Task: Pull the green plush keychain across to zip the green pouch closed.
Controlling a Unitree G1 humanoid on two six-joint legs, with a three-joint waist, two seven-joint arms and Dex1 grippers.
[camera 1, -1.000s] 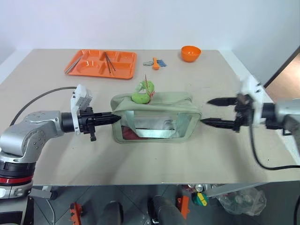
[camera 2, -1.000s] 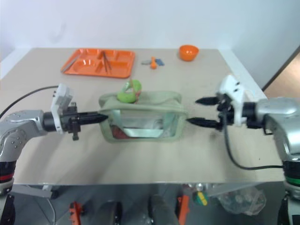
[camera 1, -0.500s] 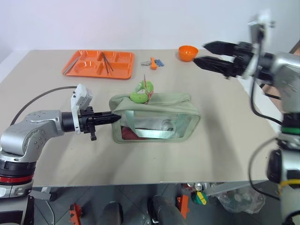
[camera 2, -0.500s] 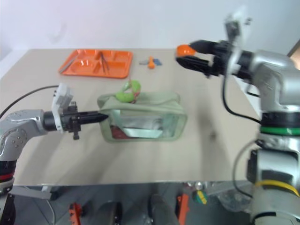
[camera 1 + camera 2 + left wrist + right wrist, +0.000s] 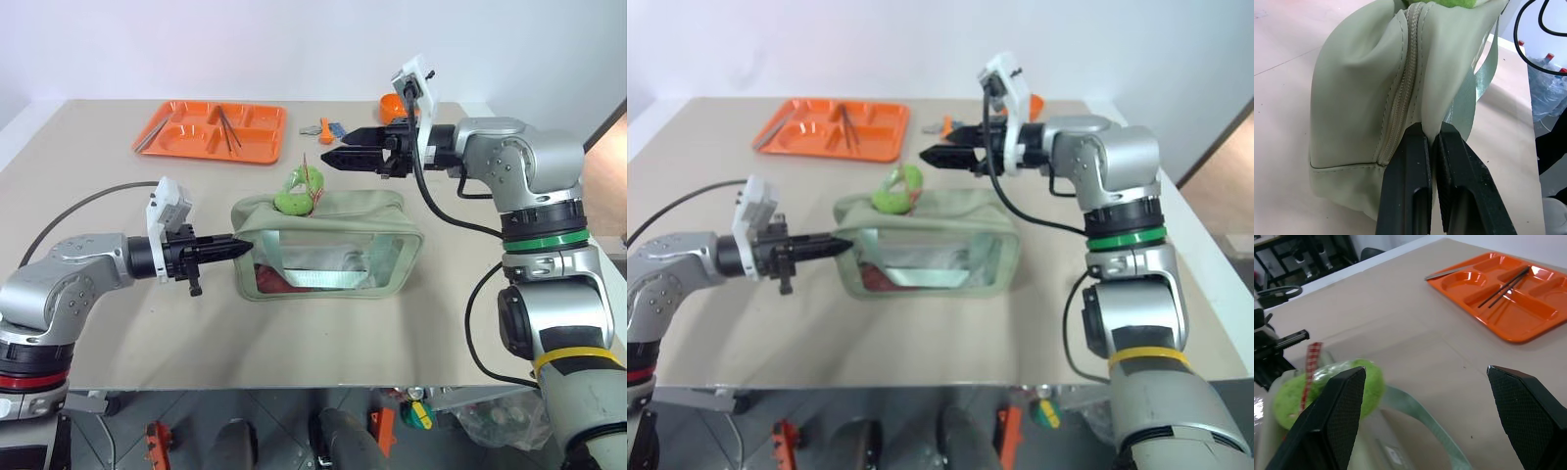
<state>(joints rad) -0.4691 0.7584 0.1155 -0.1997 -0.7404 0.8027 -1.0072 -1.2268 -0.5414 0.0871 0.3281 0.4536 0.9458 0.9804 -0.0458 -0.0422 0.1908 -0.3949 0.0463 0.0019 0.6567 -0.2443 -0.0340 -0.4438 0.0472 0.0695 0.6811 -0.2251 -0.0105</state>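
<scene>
The green pouch should stay behind while the zipper runs across when I pull the keychain, because my left gripper is pinching the pouch's end.
The pale green pouch lies in the middle of the table, its clear window side facing me. The lime-green plush keychain sits on top near its left end, with reddish cords sticking up. My left gripper is shut on the fabric at the pouch's left end, pinching it right beside the zipper. My right gripper hovers open just behind and to the right of the keychain, pointing left, apart from it. In the right wrist view the keychain shows beside one of the fingers.
An orange tray holding dark sticks stands at the back left. Small blue and orange items lie behind the right gripper, and an orange bowl peeks out at the back right. A black cable trails off the left arm.
My right arm swung up from the pouch's right end, then left and down to hover behind the keychain, still open. The left gripper and the pouch stayed put.
</scene>
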